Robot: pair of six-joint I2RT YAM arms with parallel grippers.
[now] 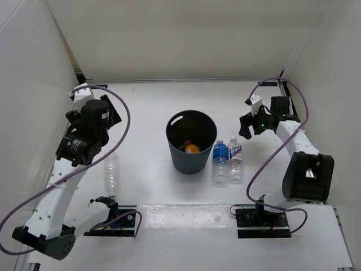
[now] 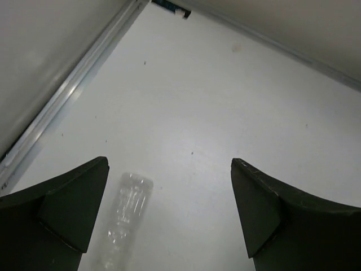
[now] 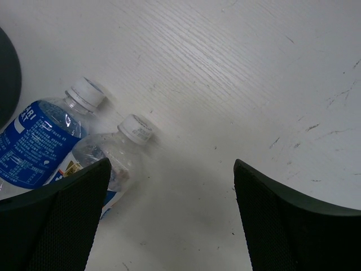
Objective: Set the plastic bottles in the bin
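The unlabelled bottle lies by itself, its narrow width lined up with my left gripper's fingers, so I keep going down until they straddle its body.
The bin stands mid-table, and a short orange bottle lies inside it. Just right of the bin, two clear white-capped plastic bottles lie side by side on the table: a blue-labelled one and a white-and-blue-labelled one. My right gripper hangs open above and just beyond their caps, holding nothing. Another clear, unlabelled bottle lies at the left. My left gripper is open over the table near it, with the bottle just inside the left finger.
White walls close in the table at the back and on both sides. The left wall's bottom rail runs near the left gripper. The arm bases and cables sit at the near edge. The bin's rim shows at the left of the right wrist view.
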